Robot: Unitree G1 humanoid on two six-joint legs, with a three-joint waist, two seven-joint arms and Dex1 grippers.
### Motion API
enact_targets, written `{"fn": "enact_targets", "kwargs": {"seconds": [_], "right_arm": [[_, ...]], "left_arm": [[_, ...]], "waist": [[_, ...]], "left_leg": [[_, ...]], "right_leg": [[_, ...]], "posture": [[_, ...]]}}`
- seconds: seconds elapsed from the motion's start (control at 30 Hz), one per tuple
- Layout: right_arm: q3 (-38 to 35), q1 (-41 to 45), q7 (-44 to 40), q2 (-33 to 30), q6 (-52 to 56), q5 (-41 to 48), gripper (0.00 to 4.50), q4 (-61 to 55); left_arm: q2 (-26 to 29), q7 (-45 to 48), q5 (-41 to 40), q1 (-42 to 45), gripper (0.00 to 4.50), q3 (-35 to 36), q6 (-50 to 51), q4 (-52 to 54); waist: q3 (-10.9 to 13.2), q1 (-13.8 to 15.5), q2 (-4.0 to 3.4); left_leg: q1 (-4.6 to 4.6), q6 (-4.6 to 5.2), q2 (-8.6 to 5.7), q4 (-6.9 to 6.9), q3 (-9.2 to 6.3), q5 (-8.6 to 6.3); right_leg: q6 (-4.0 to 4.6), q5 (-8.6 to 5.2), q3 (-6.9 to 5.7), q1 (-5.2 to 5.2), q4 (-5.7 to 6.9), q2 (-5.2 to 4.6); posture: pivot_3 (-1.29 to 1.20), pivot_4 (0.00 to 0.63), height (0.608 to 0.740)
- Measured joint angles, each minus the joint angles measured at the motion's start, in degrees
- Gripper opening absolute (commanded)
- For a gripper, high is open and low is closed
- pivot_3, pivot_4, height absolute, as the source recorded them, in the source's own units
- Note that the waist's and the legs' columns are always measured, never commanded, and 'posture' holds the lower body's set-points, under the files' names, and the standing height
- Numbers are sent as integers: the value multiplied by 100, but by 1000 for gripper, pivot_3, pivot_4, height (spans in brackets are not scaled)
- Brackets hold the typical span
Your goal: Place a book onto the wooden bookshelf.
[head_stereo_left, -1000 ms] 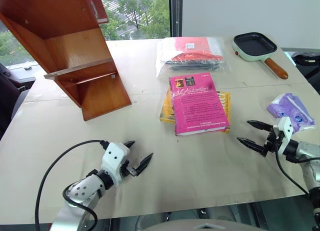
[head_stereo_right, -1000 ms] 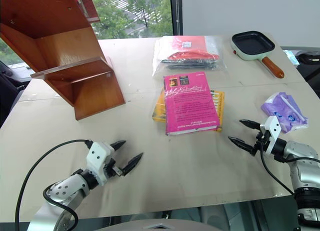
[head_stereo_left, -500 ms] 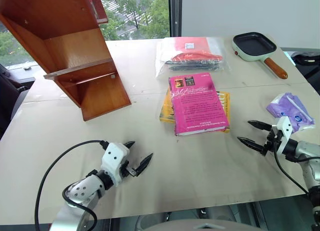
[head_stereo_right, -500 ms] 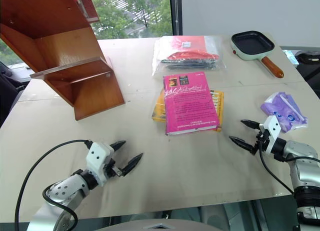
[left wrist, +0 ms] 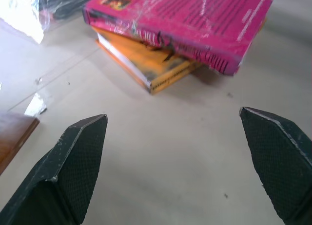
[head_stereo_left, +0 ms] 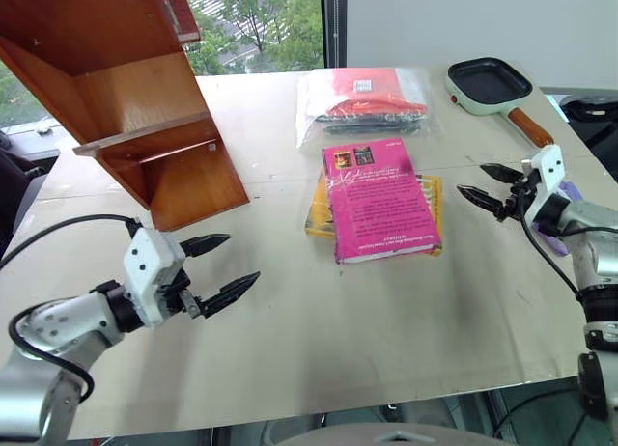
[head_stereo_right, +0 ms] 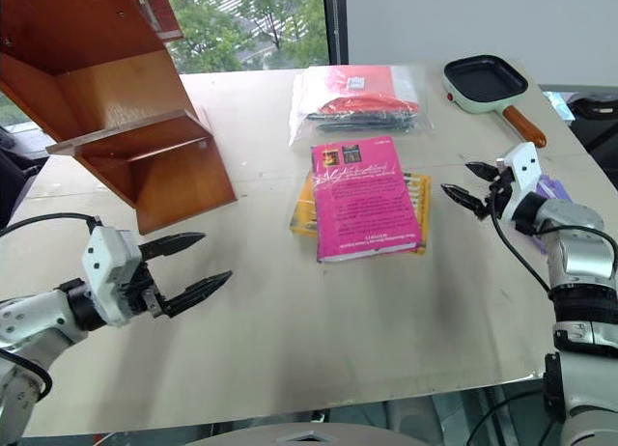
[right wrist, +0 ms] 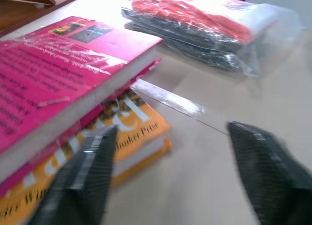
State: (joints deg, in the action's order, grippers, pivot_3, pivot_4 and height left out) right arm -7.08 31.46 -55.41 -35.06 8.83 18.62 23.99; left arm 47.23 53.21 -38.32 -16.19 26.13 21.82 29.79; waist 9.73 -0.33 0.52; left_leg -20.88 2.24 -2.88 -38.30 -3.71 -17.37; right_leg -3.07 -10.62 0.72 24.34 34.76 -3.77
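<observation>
I should first push the magenta-pink book point(head_stereo_left: 417, 190) toward my left gripper with my right gripper, because the yellow-orange book's corner point(head_stereo_left: 317, 221) sticks out under the magenta-pink book's spine.
The book point(head_stereo_left: 382, 200), magenta-pink in shiny wrap, lies flat at mid-table on top of a yellow-orange book point(head_stereo_left: 319, 219). The wooden bookshelf point(head_stereo_left: 126, 89) stands tilted at the far left, its thin shelf board facing the table. My left gripper point(head_stereo_left: 241, 259) hovers open and empty over the table's near left, pointing at the books; in its wrist view the book point(left wrist: 195, 15) lies ahead. Just right of the book, my right gripper point(head_stereo_left: 471, 178) is open, with nothing between its fingers. Its wrist view shows the book's corner point(right wrist: 53, 79) close by.
A clear bag with a red item point(head_stereo_left: 372, 103) lies behind the books. A black pan with a wooden handle point(head_stereo_left: 488, 84) sits at the far right. A purple packet point(head_stereo_left: 568, 191) is partly hidden behind my right wrist. Bare tabletop point(head_stereo_left: 367, 320) spreads in front.
Both arms have risen off the table. The left gripper moved up and to the left. The right gripper moved forward, from the near right edge to beside the book.
</observation>
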Motion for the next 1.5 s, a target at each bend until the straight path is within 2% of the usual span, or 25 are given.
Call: {"fn": "enact_targets", "kwargs": {"seconds": [0.13, 0.3, 0.57, 0.87, 1.13, 1.5], "right_arm": [[327, 250, -22, 277, -31, -195, 25, 308], [491, 585, -38, 464, -154, -383, 25, 629], [846, 807, -95, 1136, -159, -468, 25, 632], [961, 957, -159, 1492, -272, -562, 25, 766], [1069, 959, -188, 1741, -286, -597, 25, 787], [1116, 958, -228, 1772, -298, -617, 25, 755]], "left_arm": [[134, 185, -277, -12, 4500, 308, 166, 137], [137, 280, -330, -200, 4500, 438, 198, 169], [68, 329, -238, -295, 4500, 473, 158, 172], [16, 302, -241, -325, 4500, 475, 162, 222], [17, 326, -222, -401, 4500, 475, 161, 222], [-14, 205, -150, -357, 4500, 471, 167, 221]], "waist": [[1, -41, -2], [2, -49, -3], [2, -56, -3], [1, -63, -3], [1, -70, -3], [1, -69, -3]], "left_leg": [[-45, -2, -7, 1, 8, 1], [-45, -2, -6, 3, 7, 1], [-39, -3, -5, 0, 5, 2], [-39, -4, -6, 1, 4, 2], [-36, -7, -6, 1, 3, 4], [-35, -8, -6, 1, 3, 4]], "right_leg": [[0, 1, 8, 50, 1, -24], [0, 1, 6, 51, 3, -21], [2, 3, 5, 50, 14, -16], [3, 3, 5, 51, 13, -15], [3, 3, 6, 51, 19, 5], [3, 3, 8, 51, 19, 6]], "posture": [[0, 150, 740], [0, 150, 740], [0, 150, 740], [0, 150, 740], [0, 150, 740], [0, 150, 740]]}}
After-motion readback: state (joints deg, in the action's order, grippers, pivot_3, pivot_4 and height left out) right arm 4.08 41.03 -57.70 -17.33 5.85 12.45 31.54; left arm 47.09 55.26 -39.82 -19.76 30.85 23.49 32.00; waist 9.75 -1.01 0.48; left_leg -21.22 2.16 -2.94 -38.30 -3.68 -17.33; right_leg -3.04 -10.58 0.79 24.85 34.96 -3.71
